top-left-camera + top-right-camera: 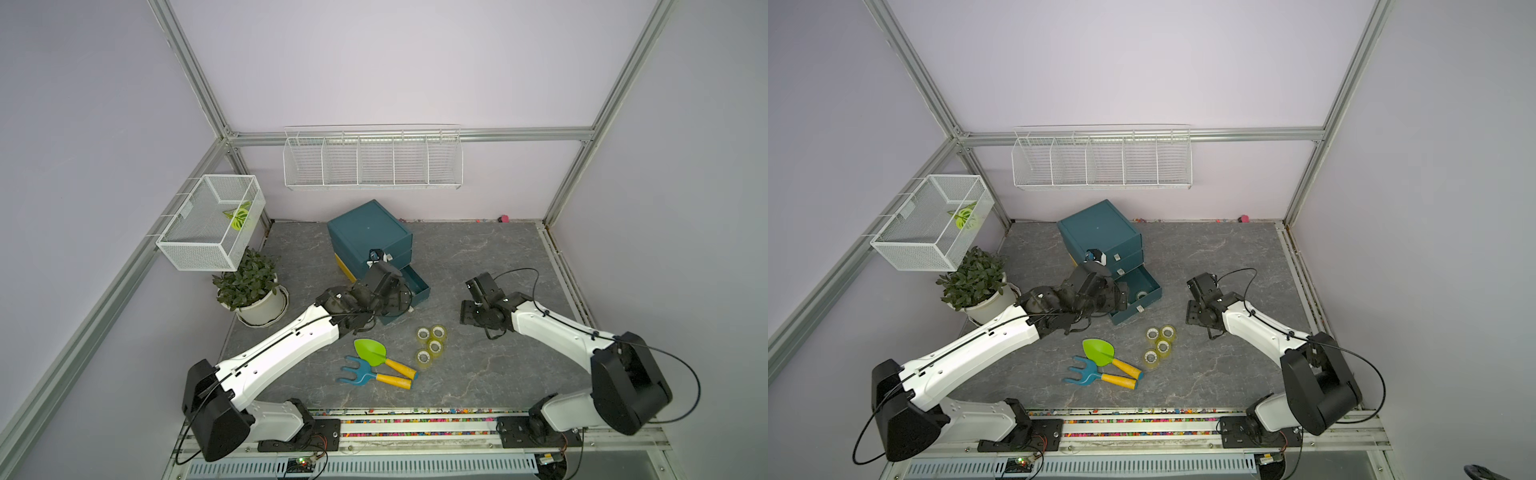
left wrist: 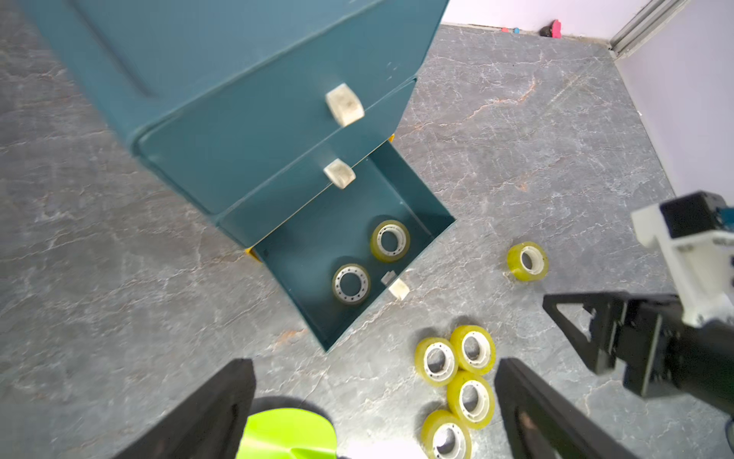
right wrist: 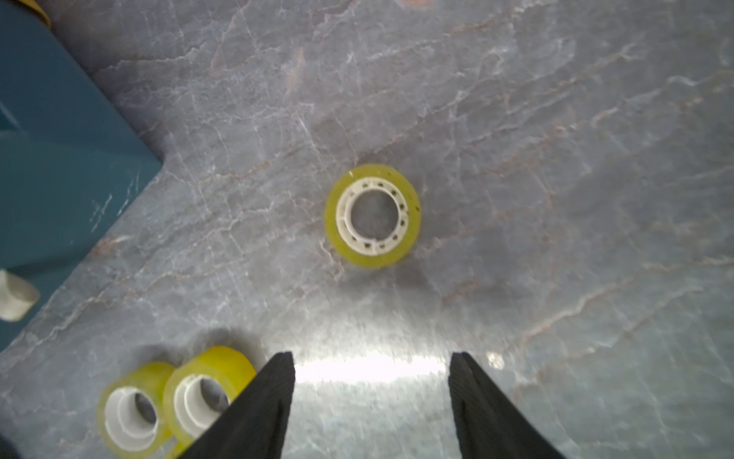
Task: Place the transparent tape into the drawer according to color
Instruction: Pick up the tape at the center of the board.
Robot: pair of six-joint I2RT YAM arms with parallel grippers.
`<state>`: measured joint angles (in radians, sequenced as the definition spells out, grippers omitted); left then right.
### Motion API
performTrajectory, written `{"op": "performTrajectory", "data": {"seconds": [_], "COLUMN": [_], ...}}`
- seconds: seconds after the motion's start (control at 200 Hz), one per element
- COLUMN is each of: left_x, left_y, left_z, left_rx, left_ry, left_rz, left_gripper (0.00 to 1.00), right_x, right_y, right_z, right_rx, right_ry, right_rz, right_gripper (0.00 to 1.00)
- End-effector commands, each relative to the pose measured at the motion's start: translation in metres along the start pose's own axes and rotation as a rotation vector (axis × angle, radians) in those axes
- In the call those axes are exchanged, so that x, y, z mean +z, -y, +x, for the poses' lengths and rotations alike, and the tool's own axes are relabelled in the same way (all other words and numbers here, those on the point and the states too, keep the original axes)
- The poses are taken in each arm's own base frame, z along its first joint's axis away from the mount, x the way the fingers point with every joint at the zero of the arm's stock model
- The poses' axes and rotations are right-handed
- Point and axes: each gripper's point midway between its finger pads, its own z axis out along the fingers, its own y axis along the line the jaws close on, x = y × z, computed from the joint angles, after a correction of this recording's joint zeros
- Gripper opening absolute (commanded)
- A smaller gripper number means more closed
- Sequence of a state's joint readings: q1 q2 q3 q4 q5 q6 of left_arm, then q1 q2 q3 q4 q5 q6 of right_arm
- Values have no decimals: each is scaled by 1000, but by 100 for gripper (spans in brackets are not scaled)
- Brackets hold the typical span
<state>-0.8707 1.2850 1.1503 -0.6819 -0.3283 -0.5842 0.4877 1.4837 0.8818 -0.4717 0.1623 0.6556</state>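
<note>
My left gripper hangs over the way into the bottom drawer (image 1: 1140, 288), so it should back off while my right gripper brings in the single yellow-green roll (image 3: 373, 215).
The bottom drawer (image 2: 433, 238) of the teal cabinet (image 1: 365, 232) stands pulled out. Two tape rolls lie in it: a yellow-green one (image 2: 390, 240) and a clearer one (image 2: 351, 283). My left gripper (image 2: 375, 397) hangs open and empty just in front of the drawer. Several yellow-green rolls (image 1: 432, 345) lie bunched on the table beside one of its fingers (image 2: 528, 409). A single yellow-green roll (image 3: 372, 215) lies flat a short way ahead of my right gripper (image 3: 370, 357), which is open with nothing between its fingers. That roll is hidden in both top views.
A green toy shovel (image 1: 370, 351) and a blue rake (image 1: 357, 372) lie near the front of the table. A potted plant (image 1: 249, 286) stands at the left, with a mesh basket (image 1: 208, 224) above it. A wire rack (image 1: 372, 160) hangs on the back wall.
</note>
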Motion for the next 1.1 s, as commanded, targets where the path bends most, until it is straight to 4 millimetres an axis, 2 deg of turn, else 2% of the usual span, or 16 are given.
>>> {"op": "performTrajectory", "data": {"seconds": [0.0,0.21,0.425,0.565,0.8,0.89,1.095], "left_x": [-6,-9,-8,-7,-6,-6,-5], "left_y": [-19,-36,-43,-46,-50,-51,-54], "left_z": [9,18,23,24,27,28,30], "left_rx": [-10,-35,-36,-30,-35,-35,-40], "left_ry": [10,12,1,-1,-7,-11,-18], "left_rz": [-46,-72,-96,-108,-116,-118,-124], "left_gripper": [100,100,100,100,100,100,100], "right_x": [9,36,53,58,66,68,56], "right_y": [0,9,7,7,8,6,-7], "right_z": [-17,-19,-17,-17,-23,-25,-38], "right_rx": [-4,1,-1,-3,-8,-20,-45], "right_ry": [20,-28,-54,-61,-74,-73,-36], "right_rz": [26,96,105,108,115,108,46], "right_gripper": [67,66,62,57,55,50,39]}}
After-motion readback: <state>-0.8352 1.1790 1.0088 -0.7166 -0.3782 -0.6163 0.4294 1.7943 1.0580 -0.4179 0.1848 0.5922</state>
